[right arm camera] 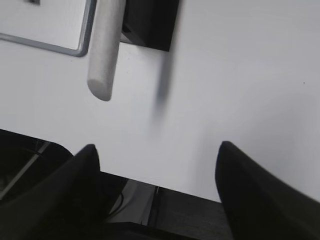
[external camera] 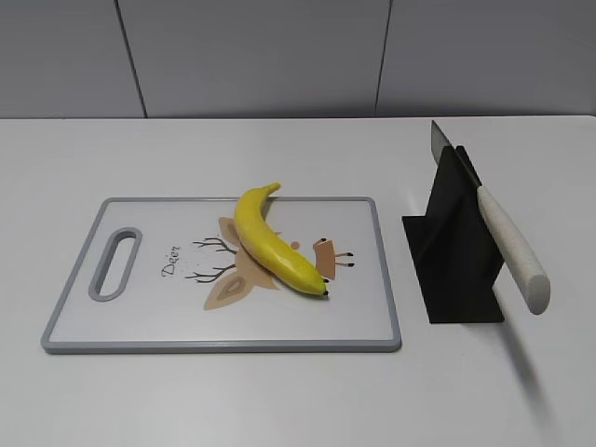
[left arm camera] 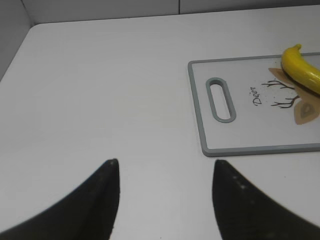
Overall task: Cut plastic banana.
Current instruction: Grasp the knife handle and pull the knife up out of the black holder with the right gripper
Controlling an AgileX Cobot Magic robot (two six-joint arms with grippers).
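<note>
My gripper will lift the knife (external camera: 513, 248) free and leave the stand in place, because the black stand's slot (external camera: 464, 166) is open at the top.
The plastic banana (external camera: 272, 244), glossy yellow with a dark tip, lies diagonally on a white cutting board (external camera: 140, 317) with a grey rim and a deer picture. Its stem end shows in the left wrist view (left arm camera: 301, 69). A knife (external camera: 507, 244) with a white handle rests slanted in a black stand (external camera: 456, 261) to the right of the board; its handle shows in the right wrist view (right arm camera: 105, 50). My left gripper (left arm camera: 165, 162) is open and empty over bare table left of the board. My right gripper (right arm camera: 157, 145) is open and empty near the table's front edge. Neither gripper shows in the exterior view.
The board's handle slot (left arm camera: 221, 99) faces my left gripper. The white table (external camera: 298, 400) ends at a front edge in the right wrist view (right arm camera: 150, 182), with dark floor and frame below. A grey wall (external camera: 279, 56) stands behind.
</note>
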